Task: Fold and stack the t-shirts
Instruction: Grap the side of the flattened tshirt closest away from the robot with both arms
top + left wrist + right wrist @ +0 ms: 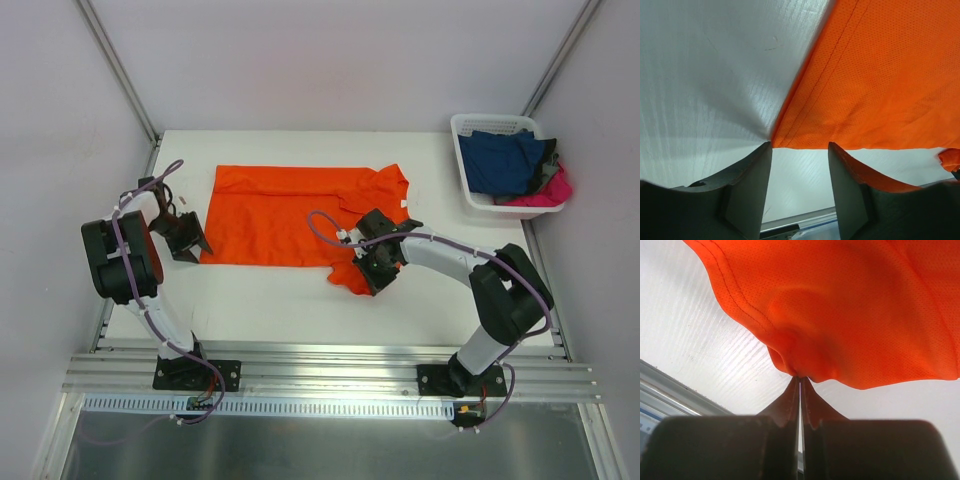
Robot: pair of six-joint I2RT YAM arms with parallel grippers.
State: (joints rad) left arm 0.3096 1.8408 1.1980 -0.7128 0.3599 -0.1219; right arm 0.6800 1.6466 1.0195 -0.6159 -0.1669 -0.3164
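The orange t-shirt's corner (776,143) is at the end of just one open finger. My left gripper should first get that corner (782,142) centered between its fingers and close, and then both grippers will fold.
A bright orange t-shirt (290,215) lies spread flat across the middle of the white table. My right gripper (368,268) is at its near right part, shut on a bunched fold of the orange cloth (805,360), which puckers at the fingertips (800,377). At the shirt's near left corner (777,140), my left gripper (190,243) stands open. That corner lies just ahead of the left fingertip (765,150), and only bare table shows between the fingers. More t-shirts, one navy blue (503,160) and one hot pink (548,192), lie heaped in the basket.
A white slotted plastic basket (461,150) stands at the back right corner of the table. Metal rails (330,375) run along the near edge by the arm bases. Walls close in the left, back and right sides.
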